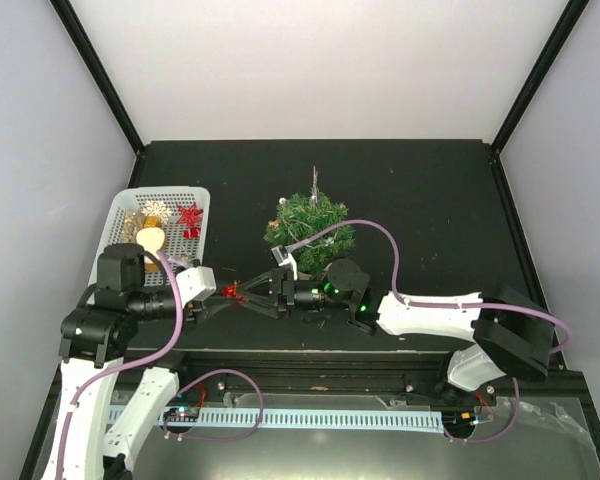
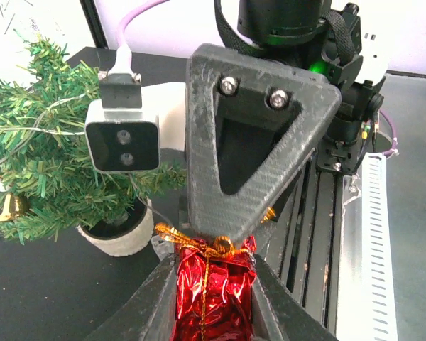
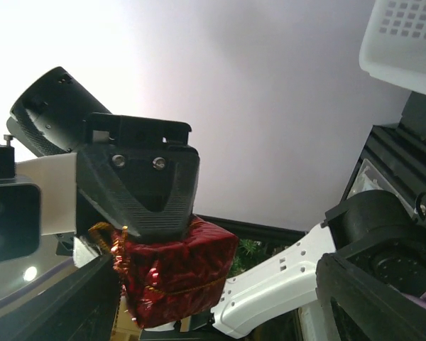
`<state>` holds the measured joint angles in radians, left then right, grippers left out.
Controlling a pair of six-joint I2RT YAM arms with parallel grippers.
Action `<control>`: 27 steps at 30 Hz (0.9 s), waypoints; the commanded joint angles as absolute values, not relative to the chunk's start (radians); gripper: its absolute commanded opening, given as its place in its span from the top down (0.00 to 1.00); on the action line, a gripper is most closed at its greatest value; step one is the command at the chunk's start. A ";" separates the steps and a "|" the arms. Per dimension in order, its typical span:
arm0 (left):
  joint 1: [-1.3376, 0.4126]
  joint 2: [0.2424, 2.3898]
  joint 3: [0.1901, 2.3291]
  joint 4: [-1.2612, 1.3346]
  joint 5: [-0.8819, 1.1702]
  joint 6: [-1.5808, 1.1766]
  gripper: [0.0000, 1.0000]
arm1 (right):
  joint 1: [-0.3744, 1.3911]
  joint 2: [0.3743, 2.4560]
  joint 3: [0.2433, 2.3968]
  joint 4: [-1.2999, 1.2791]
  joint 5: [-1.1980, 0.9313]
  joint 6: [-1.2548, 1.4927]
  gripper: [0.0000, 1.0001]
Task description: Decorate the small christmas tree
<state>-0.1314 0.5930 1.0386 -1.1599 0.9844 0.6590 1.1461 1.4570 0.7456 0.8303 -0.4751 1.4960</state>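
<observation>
The red foil gift box's body [image 2: 214, 298] is in my left gripper, so my right gripper should take the gold bow [image 2: 211, 249] before the gift box is hung on the tree.
The small christmas tree [image 1: 310, 225] stands mid-table in a cream pot [image 2: 117, 231]; it also shows in the left wrist view [image 2: 35, 163]. It carries a gold bell [image 2: 11, 207] and a silver string. My left gripper [image 1: 228, 292] [image 2: 213, 280] is shut on a red foil gift box [image 2: 213, 295] with a gold bow, held in front of the tree. My right gripper [image 1: 246, 293] [image 3: 213, 291] faces it with its jaws wide apart. The gift [image 3: 174, 277] lies between its fingers, near the left one. One right finger [image 2: 248, 128] rests over the bow.
A white slotted basket [image 1: 195, 195] at the left holds a red star [image 1: 189, 220], a gold snowflake [image 1: 156, 211] and a gold disc [image 1: 150, 238]. Its corner shows in the right wrist view [image 3: 405, 42]. White walls enclose the table. A rail runs along the near edge [image 1: 310, 418].
</observation>
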 commanded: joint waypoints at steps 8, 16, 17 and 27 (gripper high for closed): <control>-0.137 0.559 1.000 -1.092 1.022 0.641 0.83 | 1.186 1.552 0.767 1.015 -0.492 1.604 0.29; -0.137 0.555 0.979 -1.085 1.022 0.634 0.79 | 1.188 1.558 0.777 1.034 -0.489 1.603 0.61; -0.137 0.553 0.979 -1.082 1.020 0.632 0.77 | 1.189 1.559 0.776 1.037 -0.490 1.603 0.65; -0.137 0.552 0.976 -1.082 0.961 0.637 0.47 | 1.187 1.537 0.734 1.038 -0.466 1.583 0.74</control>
